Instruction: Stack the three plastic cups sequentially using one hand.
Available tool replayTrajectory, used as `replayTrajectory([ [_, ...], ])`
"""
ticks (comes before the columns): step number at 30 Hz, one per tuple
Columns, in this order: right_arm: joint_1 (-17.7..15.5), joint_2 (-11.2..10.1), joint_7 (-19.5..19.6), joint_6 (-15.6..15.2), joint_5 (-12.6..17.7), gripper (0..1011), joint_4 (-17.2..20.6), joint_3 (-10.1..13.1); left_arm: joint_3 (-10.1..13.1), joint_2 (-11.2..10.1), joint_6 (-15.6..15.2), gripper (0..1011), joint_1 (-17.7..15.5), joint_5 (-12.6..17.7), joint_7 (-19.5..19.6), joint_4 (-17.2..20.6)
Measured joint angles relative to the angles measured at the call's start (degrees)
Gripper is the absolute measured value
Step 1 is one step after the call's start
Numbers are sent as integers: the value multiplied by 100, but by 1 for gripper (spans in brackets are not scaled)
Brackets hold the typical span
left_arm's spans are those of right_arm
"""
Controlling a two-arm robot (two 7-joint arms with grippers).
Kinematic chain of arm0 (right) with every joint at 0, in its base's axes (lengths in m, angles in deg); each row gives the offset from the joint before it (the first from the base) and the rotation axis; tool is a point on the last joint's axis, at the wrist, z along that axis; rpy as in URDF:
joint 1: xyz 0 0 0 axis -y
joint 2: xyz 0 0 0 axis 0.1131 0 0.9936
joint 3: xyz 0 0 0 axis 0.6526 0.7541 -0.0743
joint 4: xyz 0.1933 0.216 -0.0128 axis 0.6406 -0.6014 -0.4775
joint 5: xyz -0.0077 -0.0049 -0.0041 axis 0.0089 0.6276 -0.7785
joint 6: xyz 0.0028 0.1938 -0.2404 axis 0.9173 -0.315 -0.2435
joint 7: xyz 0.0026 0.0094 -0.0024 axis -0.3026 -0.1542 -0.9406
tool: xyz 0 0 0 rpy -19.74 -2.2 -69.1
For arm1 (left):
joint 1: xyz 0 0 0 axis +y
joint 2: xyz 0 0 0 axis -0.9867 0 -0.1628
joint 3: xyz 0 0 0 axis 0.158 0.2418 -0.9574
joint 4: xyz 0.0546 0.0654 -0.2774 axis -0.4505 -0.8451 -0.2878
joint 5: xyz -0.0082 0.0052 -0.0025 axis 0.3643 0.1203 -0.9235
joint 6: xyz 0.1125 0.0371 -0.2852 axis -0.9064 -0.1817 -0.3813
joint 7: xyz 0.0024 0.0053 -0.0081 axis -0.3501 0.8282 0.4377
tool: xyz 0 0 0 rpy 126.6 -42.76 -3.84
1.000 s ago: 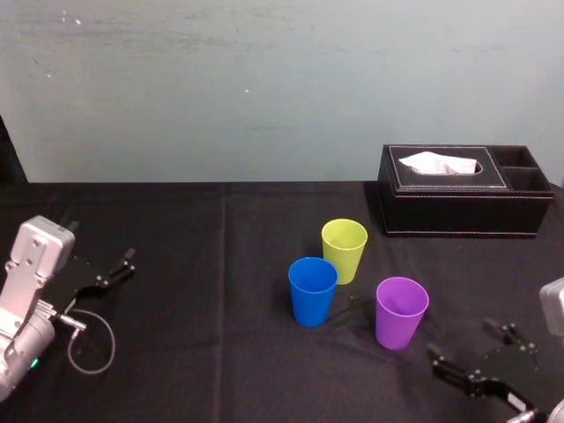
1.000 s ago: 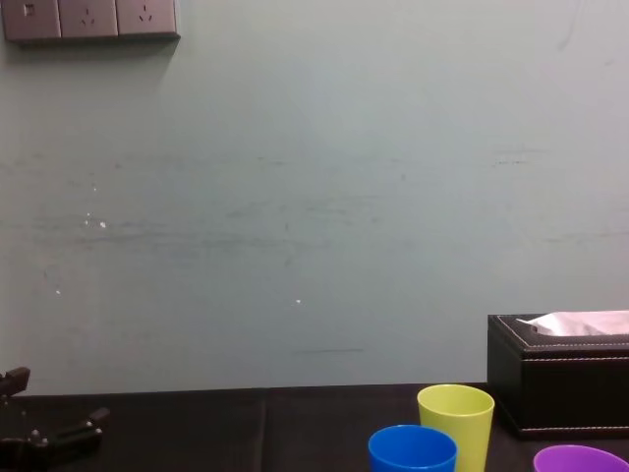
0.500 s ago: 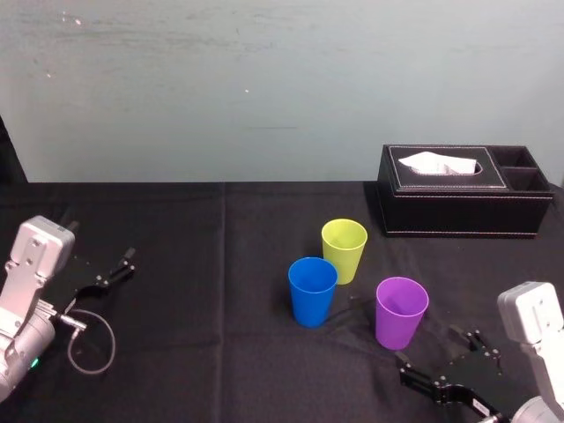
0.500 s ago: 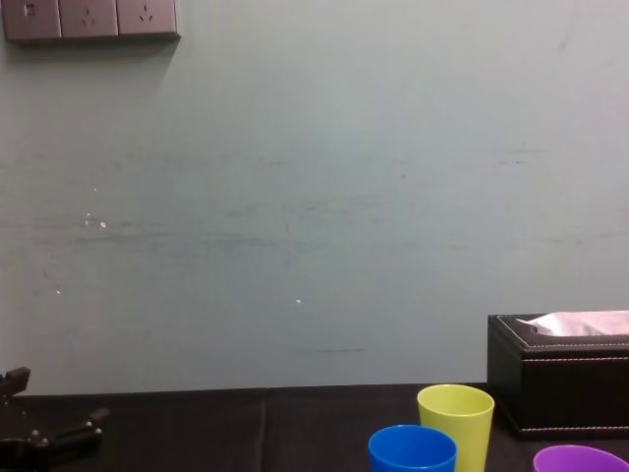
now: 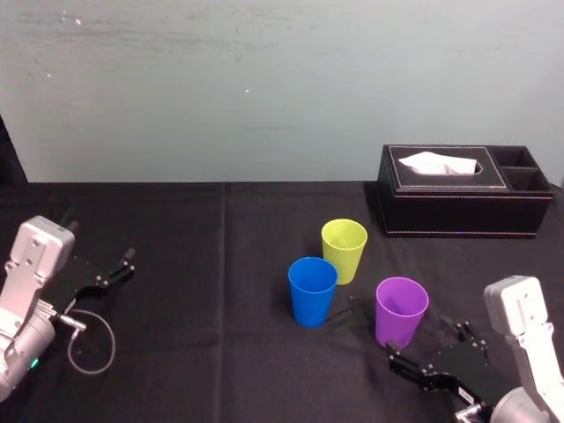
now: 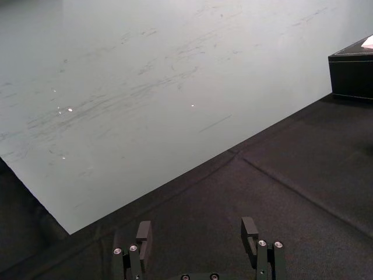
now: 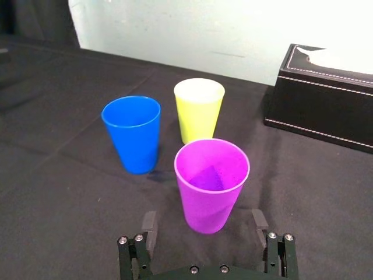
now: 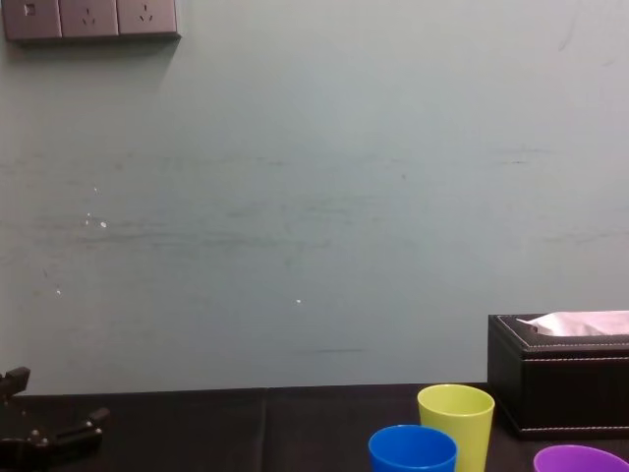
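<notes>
The purple cup (image 7: 211, 186) gets narrower toward its base (image 7: 205, 224). So it will go down into the yellow-green cup when I lower it, and only the purple cup's top part will show.
Three plastic cups stand upright and apart on the black cloth: a yellow-green one (image 5: 344, 249) at the back, a blue one (image 5: 313, 291) to its front left, and a purple one (image 5: 401, 311) to the front right. My right gripper (image 5: 423, 344) is low over the table just right of and nearer than the purple cup. In the right wrist view its fingers (image 7: 149, 225) stand wide open, with the purple cup (image 7: 211, 186) just ahead of them, untouched. Beyond it are the blue cup (image 7: 133, 137) and the yellow-green cup (image 7: 198, 111). My left gripper (image 5: 122, 264) rests open at the far left.
A black tissue box (image 5: 463, 203) sits at the back right, behind the cups, close to the wall. A grey cable loop (image 5: 88, 344) hangs by the left arm. The black cloth between the left arm and the cups is bare.
My right gripper has swung in from the near right edge toward the purple cup, staying open. The cups and the left arm have not moved.
</notes>
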Motion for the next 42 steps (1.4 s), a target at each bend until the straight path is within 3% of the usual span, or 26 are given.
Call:
replayTrajectory([
  [25,384,653,-189,187,-403,1004,-588,26,0,0,0,1000,0,0,0,0],
  [42,571,939,-369,227,-555,1004,-851,151,0,0,0,1000,0,0,0,0],
])
